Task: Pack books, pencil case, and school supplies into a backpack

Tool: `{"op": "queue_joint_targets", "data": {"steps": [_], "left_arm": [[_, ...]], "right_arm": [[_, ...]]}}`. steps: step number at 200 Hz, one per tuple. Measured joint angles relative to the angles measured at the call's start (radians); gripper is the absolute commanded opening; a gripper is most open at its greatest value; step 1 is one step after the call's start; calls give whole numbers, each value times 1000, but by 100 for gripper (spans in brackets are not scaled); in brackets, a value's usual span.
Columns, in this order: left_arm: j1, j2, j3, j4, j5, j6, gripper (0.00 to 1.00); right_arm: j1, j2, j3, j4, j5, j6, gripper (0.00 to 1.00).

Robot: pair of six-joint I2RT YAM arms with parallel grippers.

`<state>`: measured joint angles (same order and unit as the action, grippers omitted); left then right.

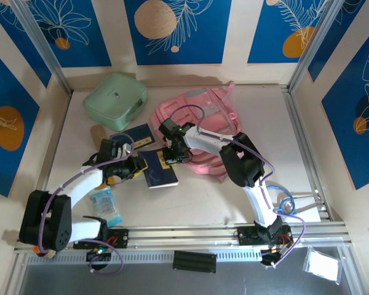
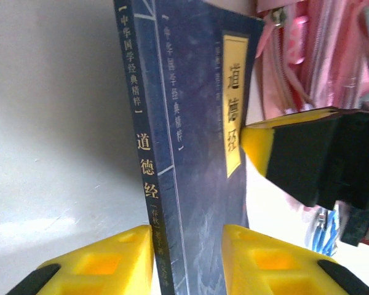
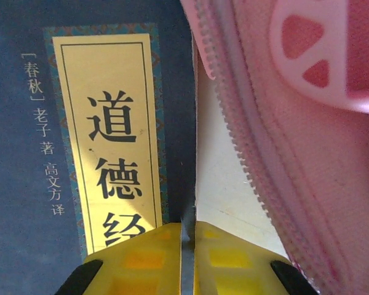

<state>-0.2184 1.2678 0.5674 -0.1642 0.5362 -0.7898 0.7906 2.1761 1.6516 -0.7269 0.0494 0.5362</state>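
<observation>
The book's edge (image 3: 195, 178) is pressed down by my closed right gripper close to the backpack, so next my left gripper picks the book up by its spine and passes its bottom end (image 1: 162, 184) over.
A navy blue book (image 1: 161, 175) with a yellow title strip lies in the middle of the table, just left of the pink backpack (image 1: 203, 132). My right gripper (image 3: 189, 230) is shut on the thin right edge of this book (image 3: 24, 184), beside the backpack's zip (image 3: 246, 160). My left gripper (image 2: 187, 246) stands open around the book's spine end (image 2: 149, 184). One finger is against the spine and the other is over the cover. A second navy book (image 1: 132, 135) lies behind. The tan pencil case (image 1: 97, 131) shows at the far left.
A mint-green square case (image 1: 115, 98) sits at the back left. A blue-and-white packet (image 1: 103, 206) lies by the left arm's base. A blue stethoscope rests near the right rail. The right gripper's fingers (image 2: 258, 138) cross the left wrist view.
</observation>
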Motion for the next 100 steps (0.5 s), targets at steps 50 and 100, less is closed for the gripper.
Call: {"op": "queue_joint_targets", "data": {"steps": [50,100], "left_arm": [[-5,65,3,108,79,-48,27],[-5,100,22,114,85,-60,12]], "right_arm": [[6,1,-3,16,-2,1,10],[7,0,-10,27,-2,3,11]]}}
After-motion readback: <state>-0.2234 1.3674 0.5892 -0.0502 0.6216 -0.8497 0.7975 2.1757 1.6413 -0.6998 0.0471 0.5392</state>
